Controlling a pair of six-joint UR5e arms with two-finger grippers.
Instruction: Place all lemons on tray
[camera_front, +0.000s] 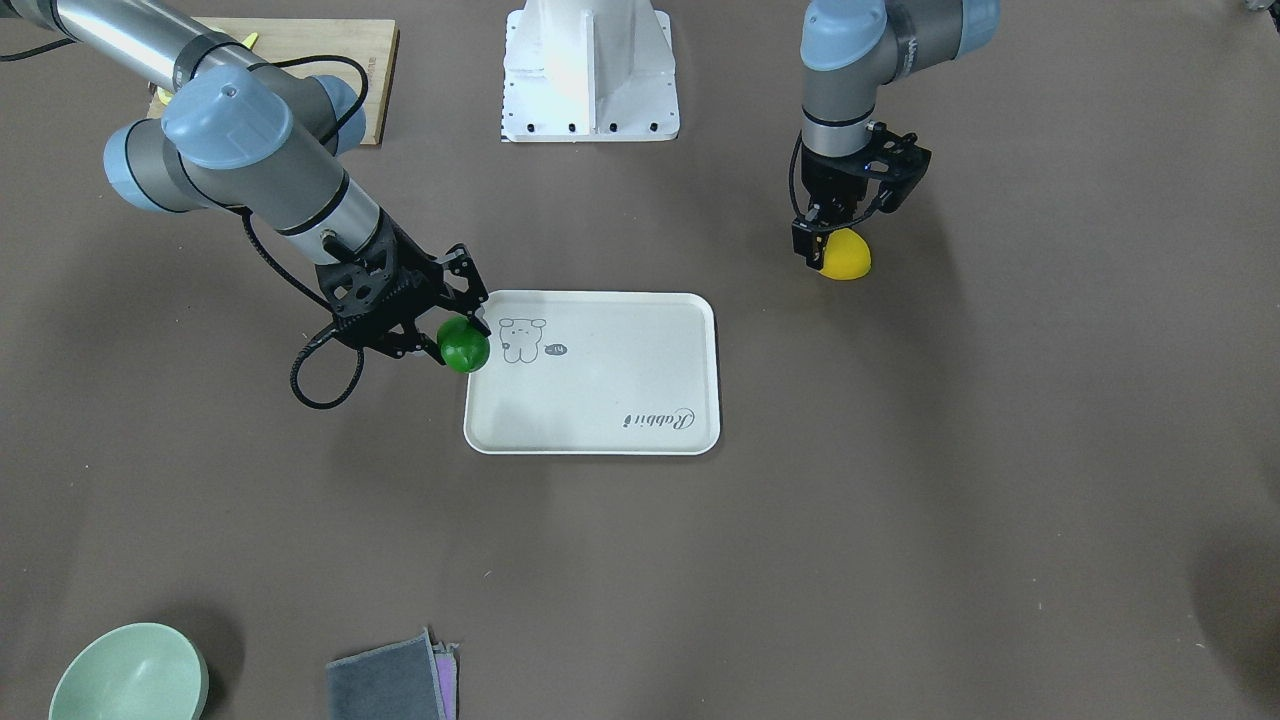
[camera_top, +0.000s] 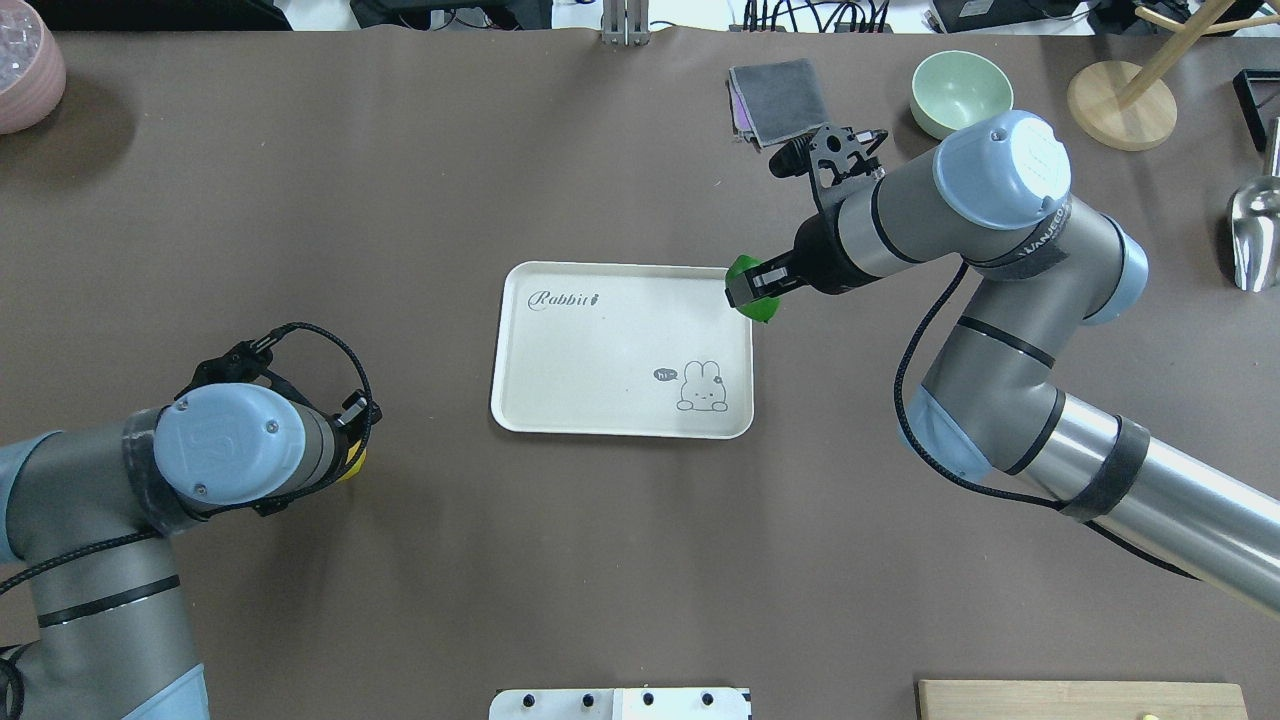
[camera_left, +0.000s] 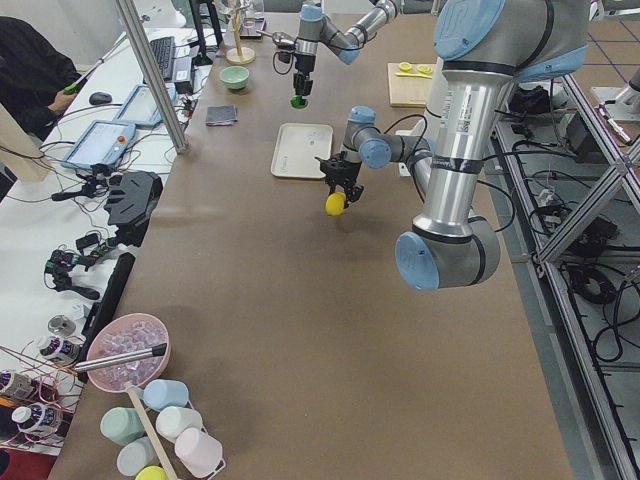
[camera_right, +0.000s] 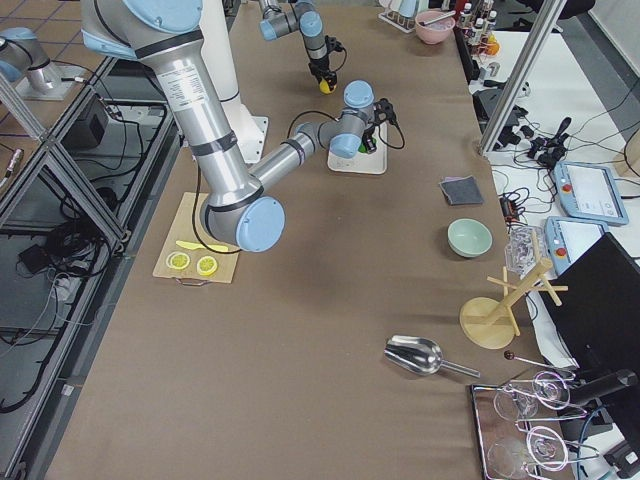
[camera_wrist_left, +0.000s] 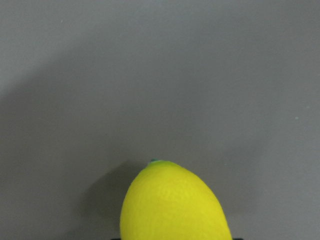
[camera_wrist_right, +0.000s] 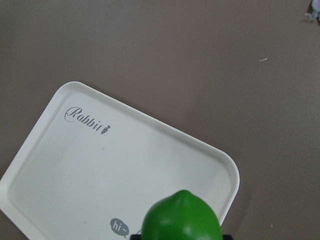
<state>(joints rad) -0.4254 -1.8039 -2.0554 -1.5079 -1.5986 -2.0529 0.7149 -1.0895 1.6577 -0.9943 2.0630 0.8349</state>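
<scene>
I can see that the tray's end with Rabbit lettering (camera_front: 662, 402) is clear of the green lemon, so my left gripper should now move the yellow lemon along until it hangs low there (camera_front: 644, 367).
My right gripper (camera_front: 458, 338) is shut on the dark green lemon (camera_front: 464, 346) and holds it over the edge of the cream-white tray (camera_front: 600, 400), by the corner with the rabbit drawing. The right wrist view shows the green lemon (camera_wrist_right: 182, 217) above the tray (camera_wrist_right: 100, 165). My left gripper (camera_front: 826, 246) is shut on the bright yellow lemon (camera_front: 848, 257), held just above the bare table well to the tray's side. The left wrist view shows the yellow lemon (camera_wrist_left: 172, 205) over its shadow. In the overhead view the left wrist hides most of the yellow lemon (camera_top: 352, 465).
A bamboo cutting board (camera_front: 300, 60) with lemon slices lies near the robot base (camera_front: 590, 70). A pale green bowl (camera_top: 962, 92) and a grey cloth (camera_top: 775, 100) sit at the far side. A metal scoop (camera_top: 1255, 235) and a wooden stand (camera_top: 1120, 100) are at the far right.
</scene>
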